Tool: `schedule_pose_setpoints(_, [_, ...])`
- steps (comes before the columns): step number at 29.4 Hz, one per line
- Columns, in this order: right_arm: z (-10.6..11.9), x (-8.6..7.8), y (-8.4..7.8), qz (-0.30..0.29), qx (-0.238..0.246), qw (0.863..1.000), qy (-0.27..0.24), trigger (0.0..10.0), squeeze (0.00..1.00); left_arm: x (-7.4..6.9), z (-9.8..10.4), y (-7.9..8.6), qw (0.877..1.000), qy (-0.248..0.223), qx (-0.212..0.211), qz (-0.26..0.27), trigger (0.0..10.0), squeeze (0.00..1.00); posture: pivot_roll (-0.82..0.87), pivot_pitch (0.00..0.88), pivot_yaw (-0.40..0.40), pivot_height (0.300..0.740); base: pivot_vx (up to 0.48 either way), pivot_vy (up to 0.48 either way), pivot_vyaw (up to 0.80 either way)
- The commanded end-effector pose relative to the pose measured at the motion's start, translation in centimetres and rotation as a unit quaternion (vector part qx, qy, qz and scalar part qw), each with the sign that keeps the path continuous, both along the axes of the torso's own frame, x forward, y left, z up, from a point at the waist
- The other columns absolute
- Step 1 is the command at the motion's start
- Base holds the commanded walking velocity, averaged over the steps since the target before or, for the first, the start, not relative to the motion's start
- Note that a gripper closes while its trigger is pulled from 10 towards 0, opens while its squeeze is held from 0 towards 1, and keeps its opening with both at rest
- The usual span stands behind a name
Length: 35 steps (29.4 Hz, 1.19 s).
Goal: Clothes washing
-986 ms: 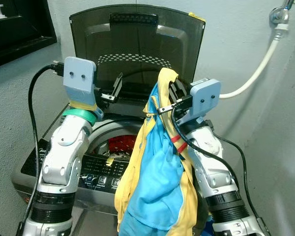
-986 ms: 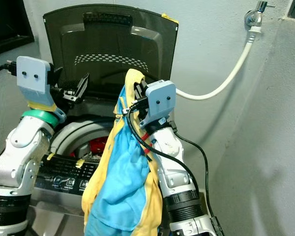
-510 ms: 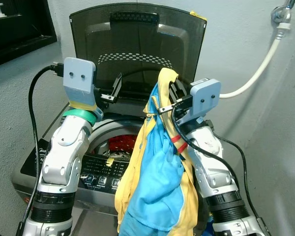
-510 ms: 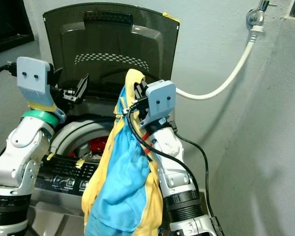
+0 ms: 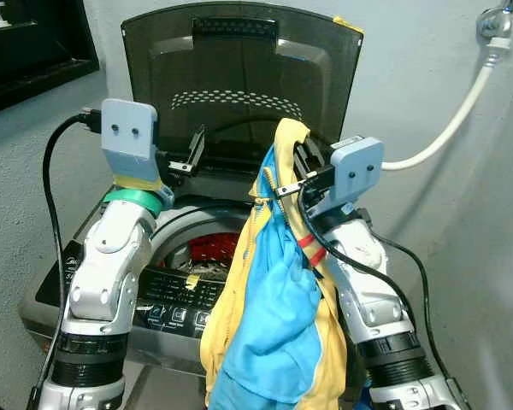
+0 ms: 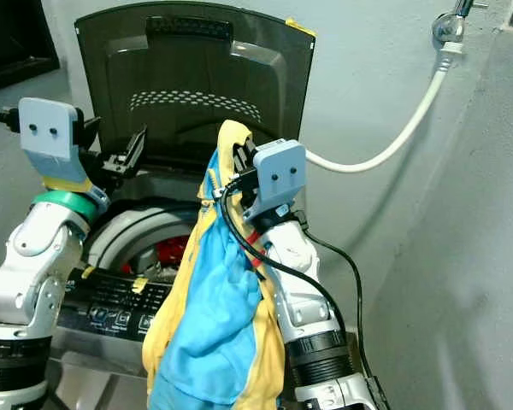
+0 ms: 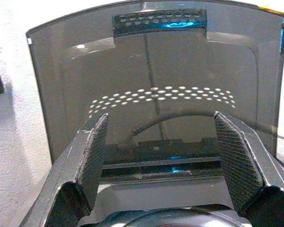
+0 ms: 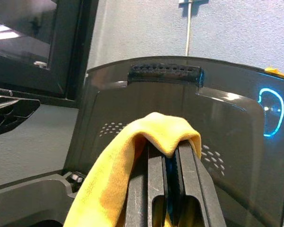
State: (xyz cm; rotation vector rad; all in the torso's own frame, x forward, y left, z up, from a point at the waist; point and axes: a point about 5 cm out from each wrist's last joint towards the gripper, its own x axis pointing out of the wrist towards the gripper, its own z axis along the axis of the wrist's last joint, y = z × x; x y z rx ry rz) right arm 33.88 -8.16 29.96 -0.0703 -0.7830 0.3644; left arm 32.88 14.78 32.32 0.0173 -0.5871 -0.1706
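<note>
The yellow and blue garment (image 5: 278, 295) hangs (image 5: 272, 386) well below the control panel, so part of it will trail outside the drum when I lower it in.
A yellow and blue garment (image 5: 269, 316) hangs from my right gripper (image 5: 296, 152), which is shut on its yellow top fold (image 8: 156, 130) and holds it in front of the top-loading washing machine (image 5: 188, 290). The dark lid (image 5: 239, 77) stands upright behind. Something red (image 5: 209, 249) lies inside the drum. My left gripper (image 5: 192, 154) is open and empty, raised over the drum's left side and pointing at the lid (image 7: 151, 71).
A white hose (image 5: 445, 128) runs from a wall tap (image 5: 494, 19) at the upper right. Grey walls close in behind and to the right. A dark window frame (image 5: 30, 43) sits at the upper left. The control panel (image 5: 175, 312) faces me.
My left arm has shifted a little left, its gripper still open. The garment and right gripper have moved together toward the washing machine.
</note>
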Motion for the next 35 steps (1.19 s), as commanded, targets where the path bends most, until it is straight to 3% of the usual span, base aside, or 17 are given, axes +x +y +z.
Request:
schedule_pose_setpoints(1, [-0.1, 0.0, -0.1, -0.003, 0.007, 1.000, 0.002, 10.0, 0.00, 0.2, -0.1, 0.2, 1.000, 0.007, -0.001, 0.006, 10.0, 0.00, 0.03, 0.020, 0.040, 0.740, 0.000, 0.480, 0.00])
schedule_pose_setpoints(4, [-0.1, 0.0, -0.1, -0.003, 0.007, 1.000, 0.002, 10.0, 0.00, 0.2, -0.1, 0.3, 1.000, 0.007, 0.000, 0.008, 10.0, 0.00, 0.03, 0.020, 0.040, 0.740, 0.000, 0.440, 0.00])
schedule_pose_setpoints(8, [0.0, 0.1, -0.1, -0.003, 0.007, 1.000, 0.002, 10.0, 0.00, 0.3, -0.1, 0.3, 1.000, 0.006, 0.017, 0.017, 10.0, 0.00, 0.03, 0.024, 0.042, 0.740, 0.000, 0.000, 0.00])
schedule_pose_setpoints(30, [0.0, -0.1, -0.1, -0.009, 0.009, 1.000, -0.003, 10.0, 0.00, 0.4, -0.2, 0.1, 1.000, 0.010, 0.013, 0.011, 10.0, 0.00, 0.02, 0.031, 0.047, 0.740, 0.000, 0.000, 0.00])
schedule_pose_setpoints(33, [2.1, -0.3, 0.9, 0.012, 0.001, 0.999, -0.040, 10.0, 0.00, 0.5, -0.8, -0.5, 0.999, 0.025, 0.034, -0.012, 10.0, 0.00, 0.02, 0.032, 0.056, 0.740, 0.000, 0.000, 0.00])
schedule_pose_setpoints(35, [5.4, -0.5, 2.0, 0.043, 0.004, 0.996, -0.084, 10.0, 0.00, -0.3, -1.8, -2.0, 0.991, 0.043, 0.078, -0.100, 10.0, 0.00, 0.02, 0.032, 0.056, 0.740, 0.000, 0.000, 0.00])
